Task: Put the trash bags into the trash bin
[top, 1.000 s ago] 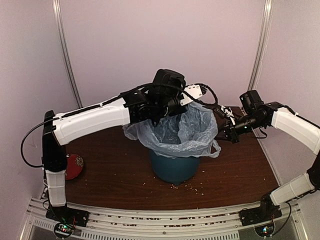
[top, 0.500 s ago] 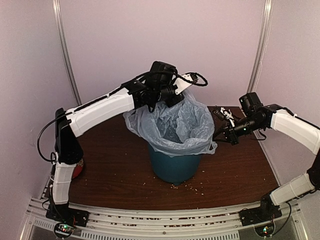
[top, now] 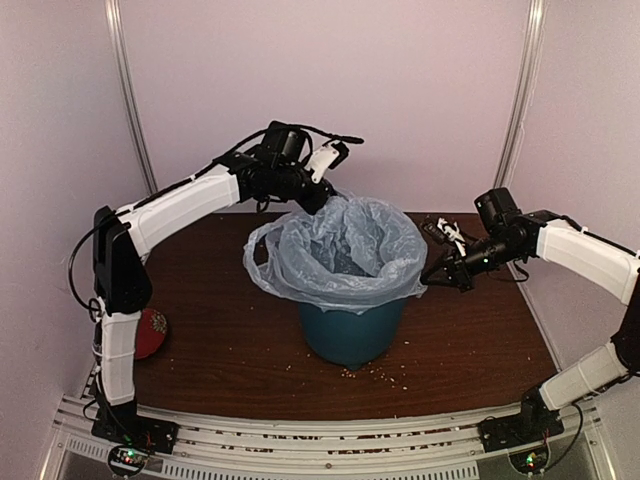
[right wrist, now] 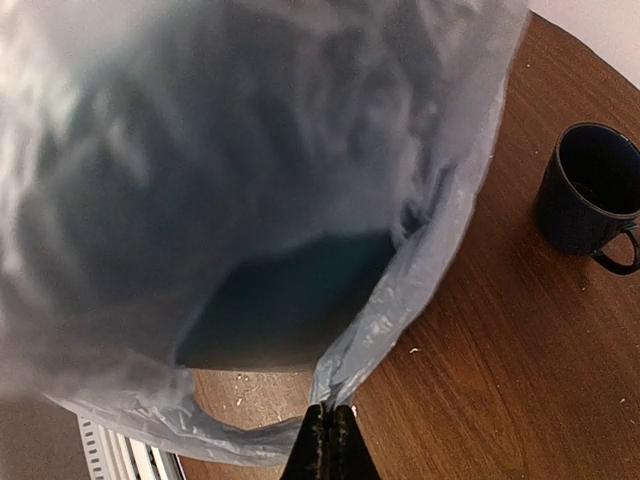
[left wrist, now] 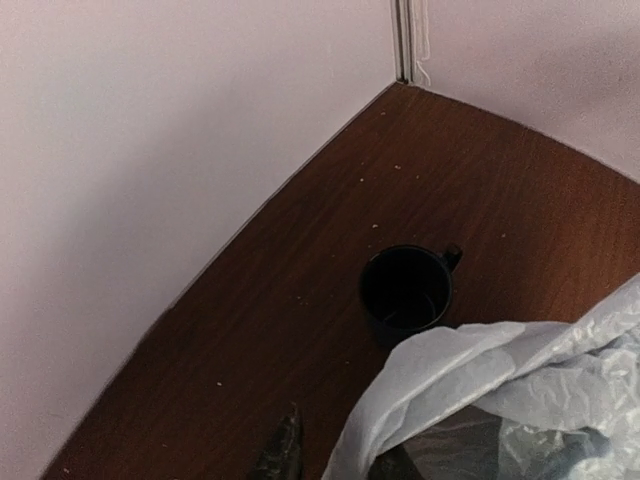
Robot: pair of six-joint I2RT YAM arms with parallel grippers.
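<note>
The trash bag is over only the trash bin's top (top: 352,308). I should pull the bag down with my left gripper on the bag's handle (top: 252,258) and my right gripper on the opposite side.
The teal trash bin (top: 350,335) stands mid-table, its teal wall (right wrist: 300,290) showing through the liner. The pale blue-grey trash bag (top: 340,250) sits in it, its mouth folded out over the rim. My left gripper (top: 323,200) hovers at the bag's far-left rim. In the left wrist view its jaws (left wrist: 335,462) stand slightly open. One fingertip (left wrist: 282,450) is clear of the bag's edge (left wrist: 480,370); the other is hidden behind the plastic. My right gripper (top: 432,274) is shut (right wrist: 330,412) on a pinched fold of the bag's (right wrist: 400,290) right edge, outside the bin.
A small dark blue mug (left wrist: 405,290) stands behind the bin, the same mug (right wrist: 590,195) showing in the right wrist view. A red object (top: 150,332) lies at the table's left edge by the left arm. Crumbs (top: 375,375) lie before the bin. Walls close in behind.
My left arm has drawn up and back to the far left, off the bag's mouth, and its jaws have parted. The bag's rim now lies wider over the bin. The right gripper keeps its hold.
</note>
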